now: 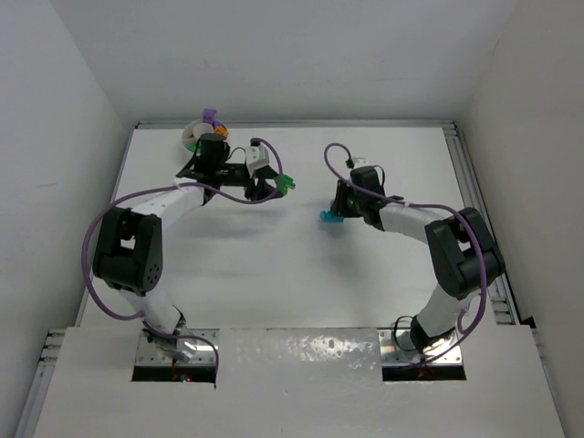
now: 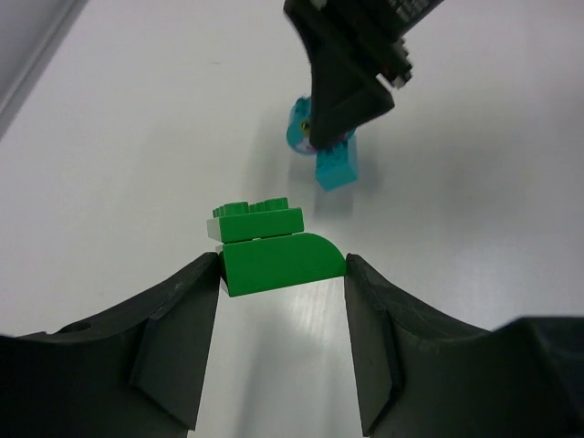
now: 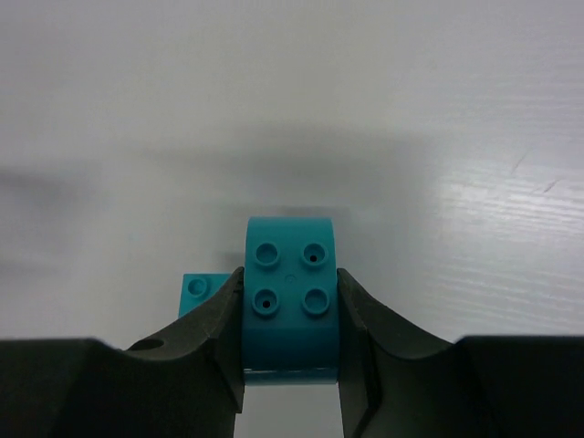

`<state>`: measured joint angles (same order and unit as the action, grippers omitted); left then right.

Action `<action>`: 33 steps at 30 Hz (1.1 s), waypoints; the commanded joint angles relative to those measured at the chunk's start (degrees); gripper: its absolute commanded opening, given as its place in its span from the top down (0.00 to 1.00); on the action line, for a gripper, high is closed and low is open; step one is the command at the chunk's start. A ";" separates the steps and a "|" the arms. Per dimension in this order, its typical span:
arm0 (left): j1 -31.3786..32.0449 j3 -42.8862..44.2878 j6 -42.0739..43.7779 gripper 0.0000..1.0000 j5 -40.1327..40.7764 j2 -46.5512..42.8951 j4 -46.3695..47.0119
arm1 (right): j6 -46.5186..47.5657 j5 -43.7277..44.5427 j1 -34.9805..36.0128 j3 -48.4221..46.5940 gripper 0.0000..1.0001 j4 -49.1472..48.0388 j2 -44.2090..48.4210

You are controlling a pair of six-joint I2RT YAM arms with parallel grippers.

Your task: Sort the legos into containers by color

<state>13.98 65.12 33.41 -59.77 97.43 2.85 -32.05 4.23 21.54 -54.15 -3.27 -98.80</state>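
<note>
Next, my right gripper puts down the teal lego (image 3: 290, 297) it is closed on before it takes the green lego (image 1: 285, 183) from my left gripper.
My left gripper (image 1: 285, 183) is shut on a green lego (image 2: 278, 260), with a fingertip pressed on each side, well above the table's middle (image 2: 281, 274). My right gripper (image 1: 330, 217) is shut on a teal lego (image 3: 290, 292) with four studs facing up, just right of the green one (image 3: 290, 315). A second small teal piece (image 3: 203, 290) shows beside the right gripper's left finger. The left wrist view shows the right gripper (image 2: 351, 64) over the teal legos (image 2: 334, 164). The white divided bowl (image 1: 192, 137) stands at the back left with a purple lego (image 1: 212, 117) at its rim.
White walls close in the table on the left, back and right. A metal rail (image 1: 470, 192) runs along the right edge. Purple cables (image 1: 96, 274) loop off both arms.
</note>
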 commanded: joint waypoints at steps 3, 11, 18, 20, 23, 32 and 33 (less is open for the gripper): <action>0.96 0.45 5.27 1.00 -7.47 -2.24 -9.54 | 19.21 -12.13 0.43 8.09 1.00 -19.05 3.80; 0.96 1.67 9.39 1.00 -7.91 -3.03 -13.04 | 22.39 -20.05 -0.01 10.38 0.80 -24.33 1.25; 0.96 1.85 14.84 1.00 -7.03 -3.47 -17.18 | 25.63 -22.15 -0.27 6.70 0.48 -18.29 1.77; 0.96 1.68 14.76 1.00 -6.94 -3.56 -16.83 | 27.38 -22.77 -0.27 5.20 0.43 -15.91 2.03; 0.96 1.76 14.93 1.00 -6.68 -3.65 -16.56 | 29.49 -23.21 -0.27 4.14 0.34 -14.23 2.91; 1.23 4.22 27.50 1.00 -10.81 -3.39 -25.08 | 48.56 -43.76 1.75 1.42 0.21 -11.15 9.34; 1.23 4.40 25.59 1.00 -10.81 -3.21 -24.65 | 49.79 -44.82 2.27 0.89 0.21 -10.80 8.98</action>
<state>14.96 67.07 53.45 -66.15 96.60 -19.27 8.49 -30.33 22.22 -50.11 -14.26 -90.32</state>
